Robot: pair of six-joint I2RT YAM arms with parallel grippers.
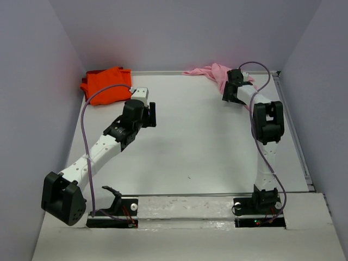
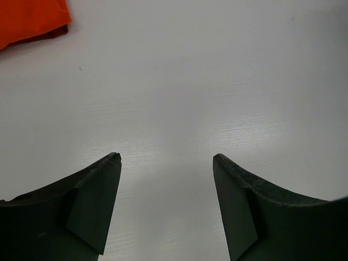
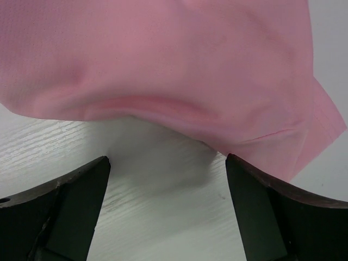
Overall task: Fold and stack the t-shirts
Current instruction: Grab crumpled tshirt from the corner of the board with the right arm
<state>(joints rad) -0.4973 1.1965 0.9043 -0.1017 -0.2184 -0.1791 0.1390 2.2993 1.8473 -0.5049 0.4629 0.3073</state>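
Observation:
I keep moving toward the t-shirt's seam (image 3: pixel 266 137) until my right gripper's open fingers are on both sides of the t-shirt's edge, because the pink t-shirt's near edge (image 3: pixel 179 126) lies free in front of them.
The orange t-shirt (image 1: pixel 106 85) lies folded at the far left of the white table; its corner shows in the left wrist view (image 2: pixel 30 19). The pink t-shirt (image 1: pixel 213 73) lies crumpled at the far right and fills the top of the right wrist view (image 3: pixel 163 65). My left gripper (image 1: pixel 151 115) is open and empty over bare table, to the right of and nearer than the orange shirt (image 2: pixel 166 157). My right gripper (image 1: pixel 228 93) is open just short of the pink shirt's near edge, nothing between its jaws (image 3: pixel 167 159).
Grey walls close the table on the left, right and back. A metal rail (image 1: pixel 296 136) runs along the table's right edge. A purple cable (image 1: pixel 84 125) loops beside the left arm and another arches over the right arm (image 1: pixel 255 68).

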